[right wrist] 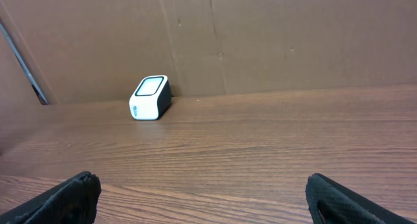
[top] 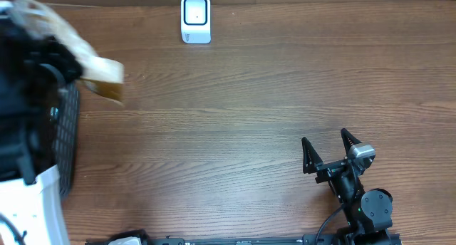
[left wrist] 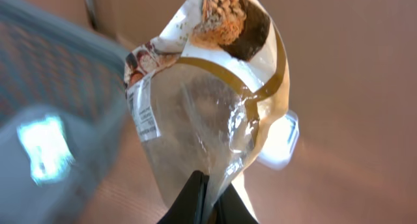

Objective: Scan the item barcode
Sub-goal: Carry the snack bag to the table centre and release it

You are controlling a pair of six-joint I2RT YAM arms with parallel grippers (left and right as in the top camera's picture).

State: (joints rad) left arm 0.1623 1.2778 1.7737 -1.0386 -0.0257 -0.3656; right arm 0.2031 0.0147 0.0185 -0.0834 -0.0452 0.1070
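My left gripper keeps going toward the open wood (top: pixel 167 120) beside the basket and lets go there, because the snack bag (top: pixel 105 73) is clear of the basket's side.
The item is a clear-and-white snack bag (left wrist: pixel 208 87) with a gold band and a food picture at its far end. My left gripper (left wrist: pixel 210 196) is shut on the bag's near edge and holds it up in the air. In the overhead view the bag (top: pixel 100 73) is blurred at the far left, beside the left arm. A white printed label (left wrist: pixel 146 113) runs along the bag's side, but I cannot make out a barcode on it. The white scanner (top: pixel 196 19) stands at the table's back edge. My right gripper (top: pixel 328 149) rests open at the front right, holding nothing.
A dark mesh basket (top: pixel 68 134) stands at the left edge under the left arm, and the left wrist view shows its blurred wall (left wrist: pixel 52 68). The scanner (right wrist: pixel 150 98) stands against a cardboard back wall (right wrist: pixel 260 35). Bare wood tabletop (top: pixel 235 124) lies between the arms.
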